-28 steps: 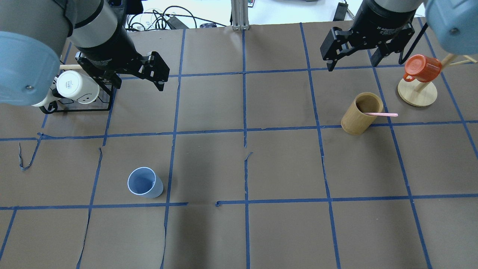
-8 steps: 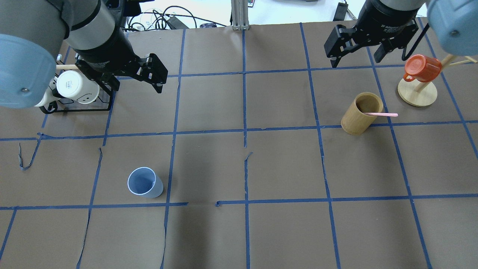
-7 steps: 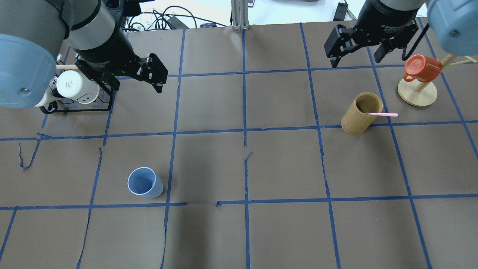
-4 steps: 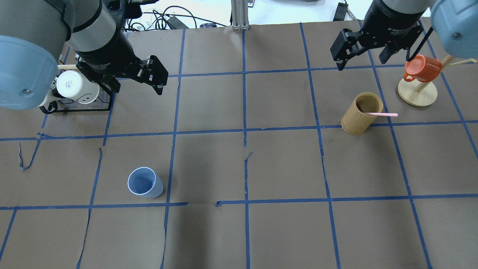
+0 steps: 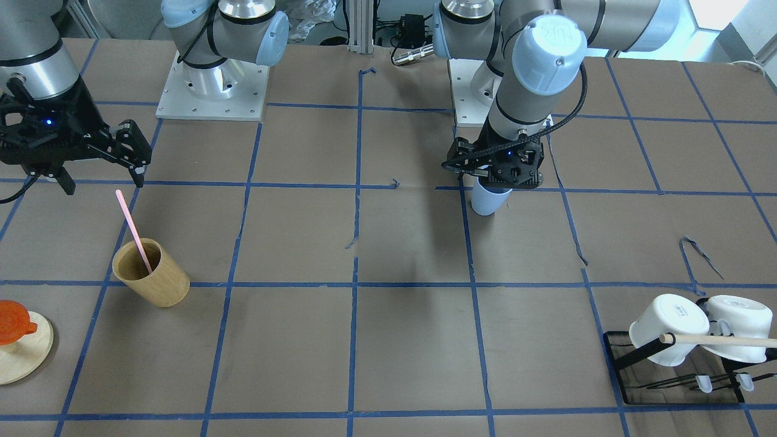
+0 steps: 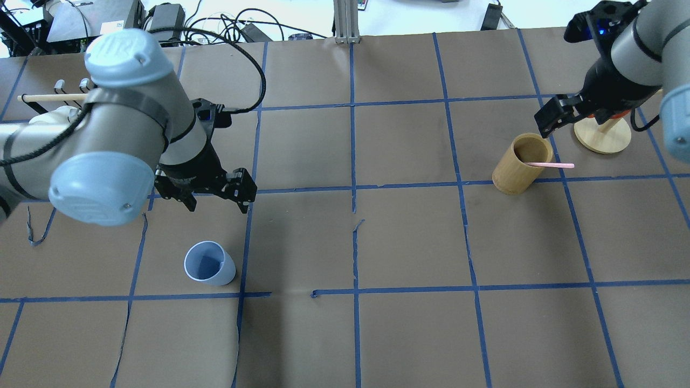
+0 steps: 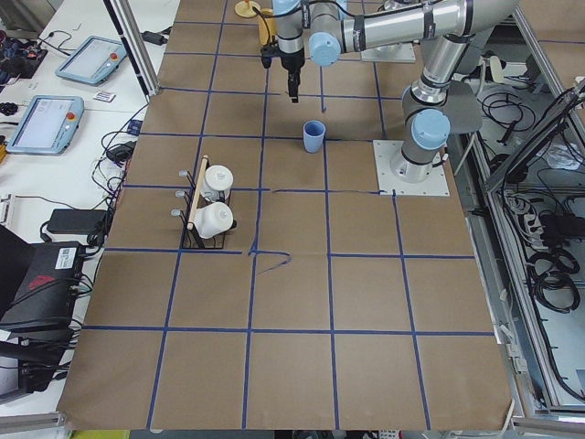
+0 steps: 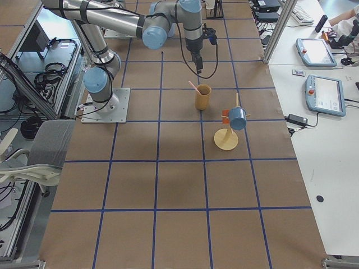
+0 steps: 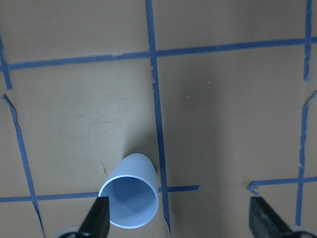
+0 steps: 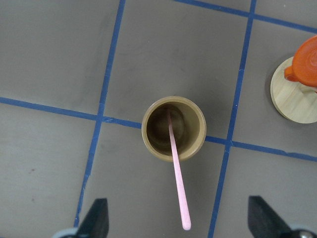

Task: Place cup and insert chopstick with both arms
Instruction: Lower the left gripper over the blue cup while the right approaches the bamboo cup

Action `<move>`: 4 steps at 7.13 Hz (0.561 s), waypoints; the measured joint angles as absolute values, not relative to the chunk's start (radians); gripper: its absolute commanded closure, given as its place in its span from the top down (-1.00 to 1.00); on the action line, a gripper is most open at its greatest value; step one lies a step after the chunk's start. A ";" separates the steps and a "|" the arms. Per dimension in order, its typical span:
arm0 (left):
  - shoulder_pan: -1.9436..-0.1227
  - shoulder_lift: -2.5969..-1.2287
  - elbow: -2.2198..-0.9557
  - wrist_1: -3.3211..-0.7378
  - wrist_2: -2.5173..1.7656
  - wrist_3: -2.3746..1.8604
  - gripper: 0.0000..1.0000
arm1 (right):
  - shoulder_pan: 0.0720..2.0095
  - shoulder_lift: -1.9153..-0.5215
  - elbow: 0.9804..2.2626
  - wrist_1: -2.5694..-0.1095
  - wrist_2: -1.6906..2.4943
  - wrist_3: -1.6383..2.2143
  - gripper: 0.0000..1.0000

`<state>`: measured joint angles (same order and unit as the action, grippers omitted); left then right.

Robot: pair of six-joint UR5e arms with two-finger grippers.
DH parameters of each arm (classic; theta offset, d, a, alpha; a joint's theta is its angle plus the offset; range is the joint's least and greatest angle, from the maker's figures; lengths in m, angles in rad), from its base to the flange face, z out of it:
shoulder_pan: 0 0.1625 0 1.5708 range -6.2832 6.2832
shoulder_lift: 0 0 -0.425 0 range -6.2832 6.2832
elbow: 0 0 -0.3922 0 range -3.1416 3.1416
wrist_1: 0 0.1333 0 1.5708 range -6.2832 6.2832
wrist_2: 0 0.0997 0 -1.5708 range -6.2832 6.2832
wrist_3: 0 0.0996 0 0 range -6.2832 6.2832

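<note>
The pink chopstick should slide free when I lift it and leave the wooden cup standing, because a wide gap shows inside the cup's rim.
The light-blue cup stands upright on the left half of the table. My left gripper hangs open just above and behind it. In the left wrist view the cup sits close to the left fingertip, off centre between the wide-open jaws. The pink chopstick leans in the tan wooden cup, its end sticking out over the rim. My right gripper hovers open above and behind that wooden cup. In the right wrist view the chopstick points toward the gap between the jaws.
A black wire rack with two white mugs and a wooden rod stands at the robot's far left. A wooden mug tree with an orange mug stands just right of the wooden cup, close to my right gripper.
My left arm has swung from the mug rack forward to just over the blue cup. My right gripper has moved right and closer over the wooden cup. Both stay open.
</note>
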<state>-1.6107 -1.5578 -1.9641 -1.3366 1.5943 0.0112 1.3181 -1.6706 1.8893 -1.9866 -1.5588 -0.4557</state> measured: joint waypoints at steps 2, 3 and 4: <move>-1.604 -1.567 -2.082 -1.270 1.596 -0.007 0.86 | 1.287 -1.684 1.977 -2.077 -1.556 -0.486 0.98; -1.602 -1.575 -2.106 -1.266 1.596 -0.030 0.50 | 1.274 -1.685 2.000 -2.088 -1.549 -0.494 0.98; -1.601 -1.583 -2.119 -1.266 1.596 -0.045 -0.40 | 1.262 -1.686 2.025 -2.105 -1.535 -0.497 0.91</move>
<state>-1.6008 -1.5828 -2.1188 -1.2663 1.5961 -0.0451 1.2624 -1.6855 2.0247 -2.1046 -1.5348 -0.4968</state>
